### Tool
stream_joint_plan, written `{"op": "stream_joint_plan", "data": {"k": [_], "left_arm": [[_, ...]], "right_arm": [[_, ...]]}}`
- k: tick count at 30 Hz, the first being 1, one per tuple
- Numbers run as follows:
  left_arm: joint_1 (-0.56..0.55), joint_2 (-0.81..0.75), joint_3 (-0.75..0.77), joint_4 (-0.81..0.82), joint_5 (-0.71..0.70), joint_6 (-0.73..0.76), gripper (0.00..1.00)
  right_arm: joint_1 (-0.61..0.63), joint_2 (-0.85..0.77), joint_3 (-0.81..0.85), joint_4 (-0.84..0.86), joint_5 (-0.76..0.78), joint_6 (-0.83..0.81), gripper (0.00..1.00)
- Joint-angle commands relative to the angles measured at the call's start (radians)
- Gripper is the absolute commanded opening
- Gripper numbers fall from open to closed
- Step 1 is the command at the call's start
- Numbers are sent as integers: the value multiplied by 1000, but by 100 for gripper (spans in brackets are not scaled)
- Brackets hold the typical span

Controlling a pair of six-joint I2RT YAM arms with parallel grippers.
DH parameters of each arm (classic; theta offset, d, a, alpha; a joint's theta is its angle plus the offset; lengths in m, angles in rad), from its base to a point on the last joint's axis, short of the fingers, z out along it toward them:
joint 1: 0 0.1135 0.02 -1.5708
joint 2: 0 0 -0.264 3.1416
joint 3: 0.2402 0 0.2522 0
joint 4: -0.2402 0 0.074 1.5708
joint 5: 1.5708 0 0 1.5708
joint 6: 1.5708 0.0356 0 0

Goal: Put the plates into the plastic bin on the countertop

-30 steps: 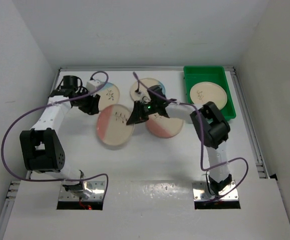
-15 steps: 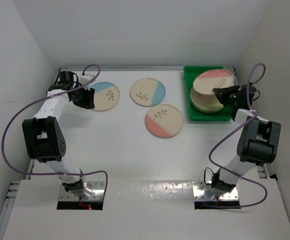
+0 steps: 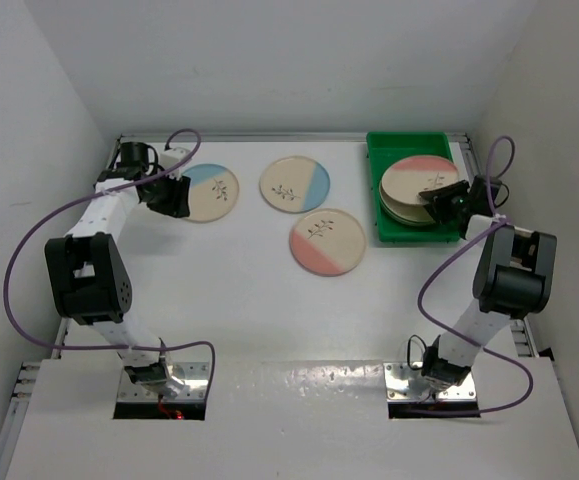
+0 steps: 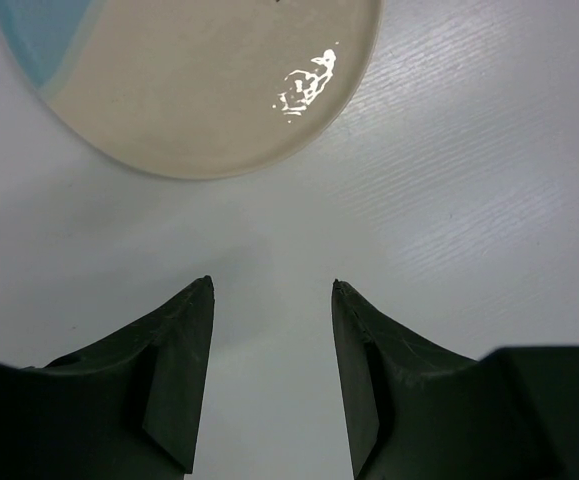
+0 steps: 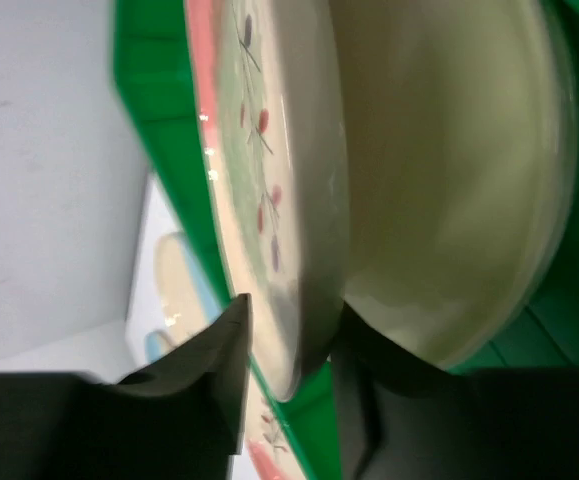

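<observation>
The blue-segment plate [image 3: 213,193] beside the robot's left gripper is too far away for the right gripper to reach, so next the left gripper takes the plate's rim [image 3: 193,214] and passes the plate across.
Three plates lie on the white countertop [image 3: 269,300]: a blue-segment plate [image 3: 209,192] at the far left, another blue-segment plate [image 3: 294,184] in the middle, and a pink-segment plate [image 3: 327,241] in front of it. The green plastic bin [image 3: 414,147] at the far right holds a stack of plates. My right gripper [image 3: 447,205] is opening at the raised near rim of a pink-segment plate [image 3: 421,180] still tilted over that stack; in the right wrist view its fingers straddle this plate [image 5: 269,150] above a cream plate [image 5: 449,180]. My left gripper [image 4: 272,290] is open and empty, just off the left plate's [image 4: 189,80] rim.
Metal rails [image 3: 494,240] run along the countertop's right edge, close to the bin. White walls enclose the back and both sides. Purple cables [image 3: 29,260] loop out from both arms. The green bin wall [image 5: 149,90] stands between my right gripper and the countertop.
My right gripper carried the pink-segment plate from the middle of the countertop to the bin, then lowered it from a tilt onto the stack. My left gripper stayed by the left plate.
</observation>
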Motion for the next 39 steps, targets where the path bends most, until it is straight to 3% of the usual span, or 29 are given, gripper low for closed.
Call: {"op": "stream_joint_plan", "data": {"k": [1,5,9,15,18,26,28,29,31,32,35,39], "left_arm": [[-7,13,11,14,-1,-3,53],[-7,59,35,33,-10,-3,53],[-7,134,98,54,-44,-41,56],[-7,283,196,134,-159,-164,61],[-7,347,230,152,-199,-211,61],[12,527,335,128,-250,-288,60],[12,576,351,105,-212,-268,56],[12,598,364,84,-196,-253,44],[1,640,411,-2,-169,-201,31],[-10,676,421,-30,-155,-178,16],[-31,687,399,-105,-65,-42,0],[-97,586,207,-105,-116,175,0]], "right_arm": [[25,-89,24,-175,90,-128,43],[43,-114,44,-338,205,-199,56],[49,-112,87,-406,227,-268,59],[157,-167,197,-602,483,-421,71],[209,-225,187,-590,586,-490,72],[322,-396,139,-552,640,-596,72],[359,-408,131,-547,633,-625,72],[376,-422,131,-538,630,-631,72],[413,-429,139,-535,640,-654,72],[418,-430,147,-535,643,-664,72],[447,-430,164,-529,646,-676,72],[480,-433,171,-518,652,-699,72]]}}
